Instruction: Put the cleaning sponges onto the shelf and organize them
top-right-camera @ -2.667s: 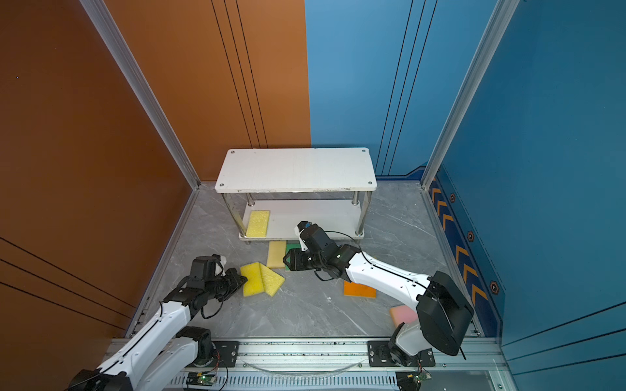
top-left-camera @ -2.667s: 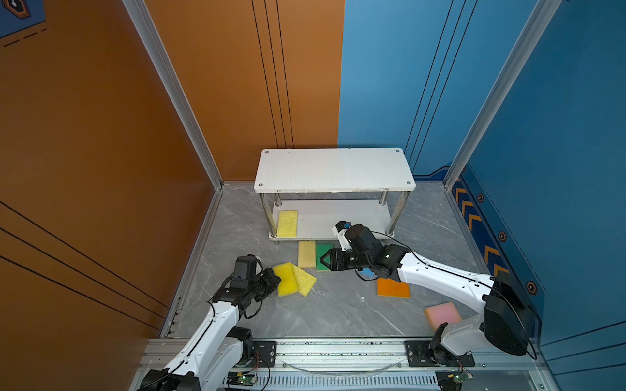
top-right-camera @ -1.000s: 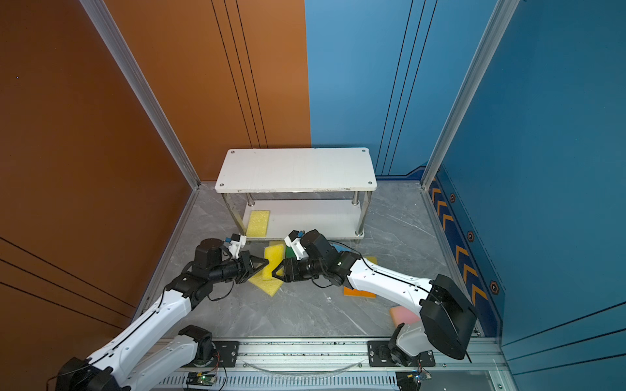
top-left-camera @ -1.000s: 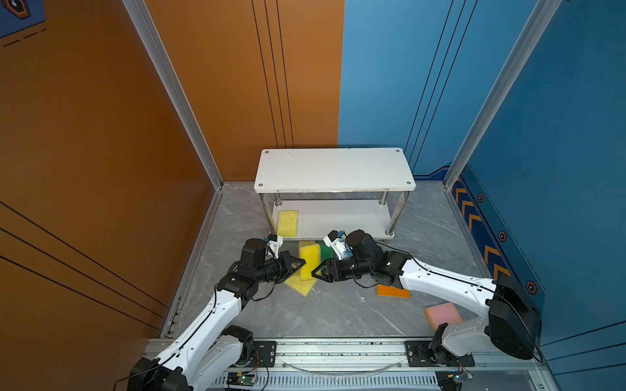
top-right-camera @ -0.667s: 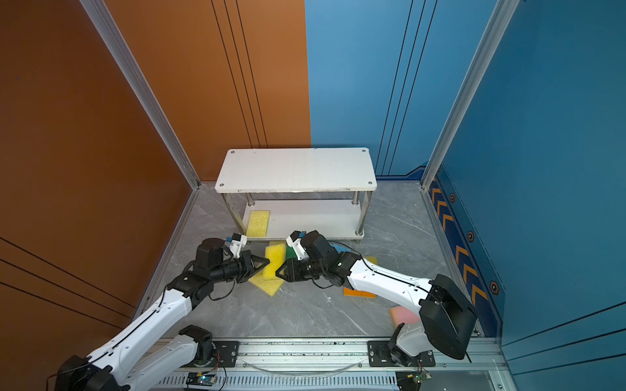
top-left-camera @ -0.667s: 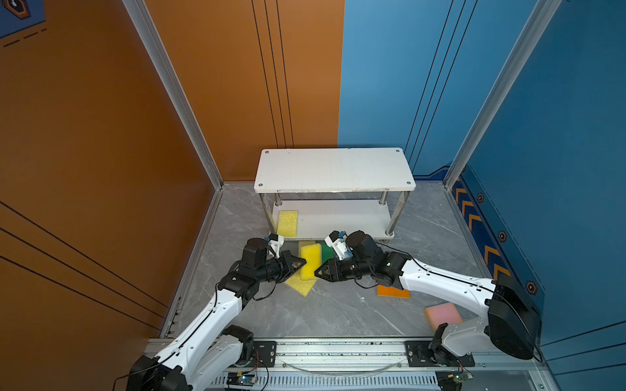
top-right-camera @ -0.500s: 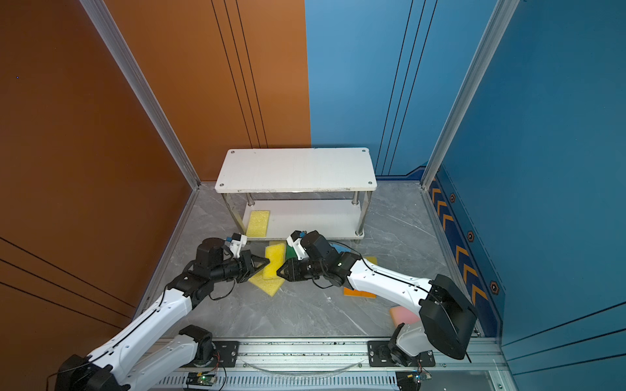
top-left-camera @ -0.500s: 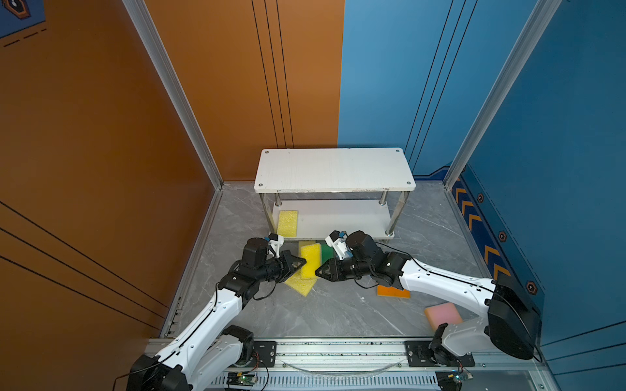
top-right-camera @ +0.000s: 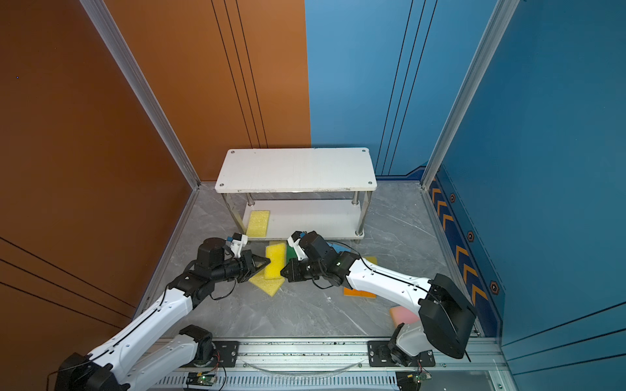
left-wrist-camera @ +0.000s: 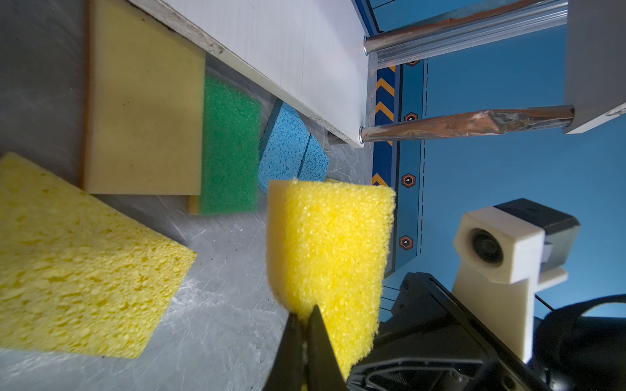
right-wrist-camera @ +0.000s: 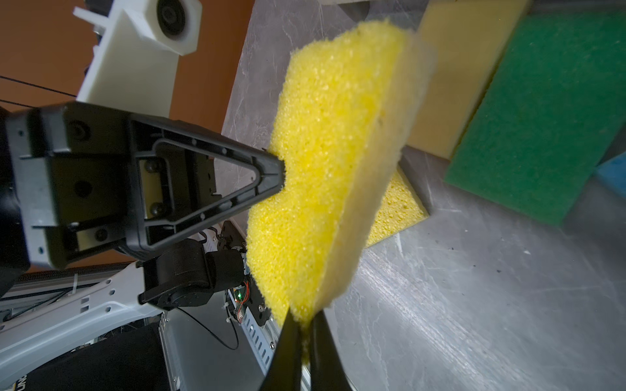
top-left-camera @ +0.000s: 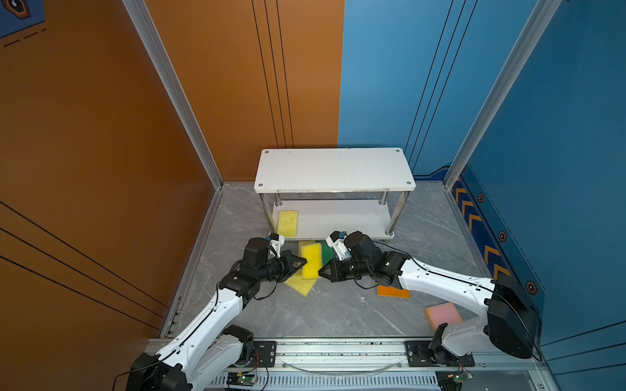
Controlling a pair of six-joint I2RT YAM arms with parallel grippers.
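Note:
Next, I open my left gripper and leave the placing to my right gripper, because my left gripper is holding the bright yellow sponge's edge that must meet the shelved sponge.
A bright yellow sponge hangs just above the floor in front of the shelf, pinched from both sides. My left gripper is shut on its left edge and my right gripper is shut on its opposite edge. In the wrist views both pairs of fingers squeeze the foam thin. One yellow sponge lies on the shelf's lower board at its left end. On the floor lie another yellow sponge, a beige one, a green-faced one and light blue ones.
An orange sponge lies under my right forearm and a pink sponge sits near the right arm's base. The shelf's top board is bare. Metal posts stand at the shelf's corners. Walls enclose the grey floor on three sides.
My right gripper has closed onto the free edge of the yellow sponge that my left gripper carried to the middle. The left gripper keeps its grip.

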